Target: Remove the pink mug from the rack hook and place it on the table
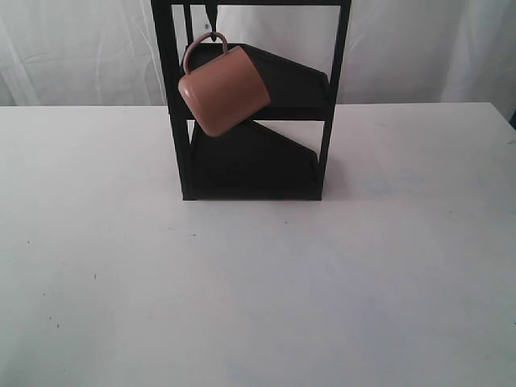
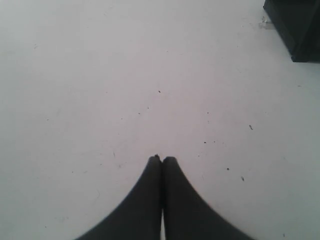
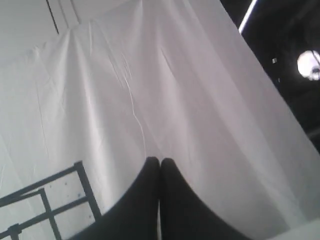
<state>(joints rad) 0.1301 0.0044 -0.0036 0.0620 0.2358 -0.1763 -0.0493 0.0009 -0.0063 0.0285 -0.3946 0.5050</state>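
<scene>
I need to turn my right gripper down toward the rack and open it beside the mug's body point(image 1: 226, 90), because it now faces the white curtain point(image 3: 165, 100), away from the pink mug.
The pink mug point(image 1: 225, 88) hangs tilted by its thin loop handle from the rack hook point(image 1: 211, 18), at the upper left of the tall black rack point(image 1: 252, 101). The rack stands at the back middle of the white table point(image 1: 258, 282). Neither arm shows in the exterior view. My left gripper point(image 2: 162, 158) is shut, its black fingertips touching, with only speckled white tabletop point(image 2: 125, 85) in front of it; a corner of the rack point(image 2: 296, 27) shows at that frame's edge. My right gripper point(image 3: 160, 160) is shut and faces a white curtain point(image 3: 150, 85); the mug is out of its view.
A white curtain point(image 1: 72, 48) hangs behind the table. A thin dark metal frame point(image 3: 47, 200) crosses one corner of the right wrist view, and a dark room with a bright lamp point(image 3: 309, 64) lies past the curtain's edge.
</scene>
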